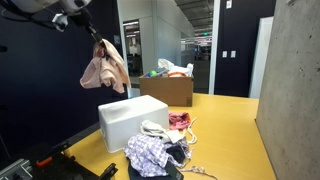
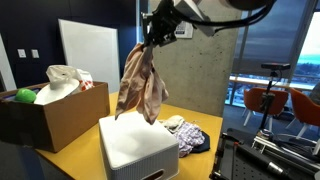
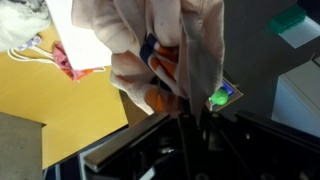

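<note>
The pale pink cloth is hanging in loose folds (image 2: 140,85) from its pinched end, so next my gripper sets it down over the white box (image 1: 137,106) and grips another part.
My gripper (image 1: 96,42) (image 2: 150,40) is raised high and shut on the top of a pale pink cloth (image 1: 105,70) (image 2: 142,85). The cloth hangs down in loose folds, its lower end just above a white box (image 1: 130,122) (image 2: 135,145) on the yellow table. In the wrist view the cloth (image 3: 150,50) fills the middle and runs in between the dark fingers (image 3: 182,122).
A pile of mixed clothes (image 1: 160,148) (image 2: 190,135) lies on the yellow table (image 1: 225,135) beside the white box. A brown cardboard box (image 1: 167,90) (image 2: 50,115) holds bags and a green ball (image 2: 25,96). A concrete wall (image 1: 295,90) bounds one side.
</note>
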Robot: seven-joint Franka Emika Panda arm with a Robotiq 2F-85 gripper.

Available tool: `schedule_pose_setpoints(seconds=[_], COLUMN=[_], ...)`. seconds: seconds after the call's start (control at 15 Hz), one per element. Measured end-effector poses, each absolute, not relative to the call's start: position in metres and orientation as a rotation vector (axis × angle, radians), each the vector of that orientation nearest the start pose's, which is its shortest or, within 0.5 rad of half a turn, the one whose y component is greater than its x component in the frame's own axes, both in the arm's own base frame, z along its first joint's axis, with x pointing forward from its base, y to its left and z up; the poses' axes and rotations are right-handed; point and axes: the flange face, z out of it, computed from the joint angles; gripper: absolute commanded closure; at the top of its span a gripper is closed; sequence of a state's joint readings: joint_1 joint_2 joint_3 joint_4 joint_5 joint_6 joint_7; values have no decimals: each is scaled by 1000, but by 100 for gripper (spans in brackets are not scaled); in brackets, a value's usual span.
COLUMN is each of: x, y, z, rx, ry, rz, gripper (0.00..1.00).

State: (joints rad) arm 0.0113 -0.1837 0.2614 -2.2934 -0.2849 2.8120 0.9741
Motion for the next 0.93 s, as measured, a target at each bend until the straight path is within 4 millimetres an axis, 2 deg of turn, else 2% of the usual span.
schedule_pose_setpoints(seconds=[0.2,0.33,0.4,0.47,0.53,0.67,0.8,0.93], x=[508,511,516,526,539,567,595,621], y=[135,109,93,75,59,37,27,24], z=[575,618,632,633,621,571,513,467], rx=[-2677,-2682,-2693,-2711,-2736,-2803,-2860,-2897], ry=[637,639,644,655,667,688,693,694], rz=[-1079,-1092,-1085,-1054,-997,-829,-680,-582], gripper=[98,98,98,98,98,98,98,98])
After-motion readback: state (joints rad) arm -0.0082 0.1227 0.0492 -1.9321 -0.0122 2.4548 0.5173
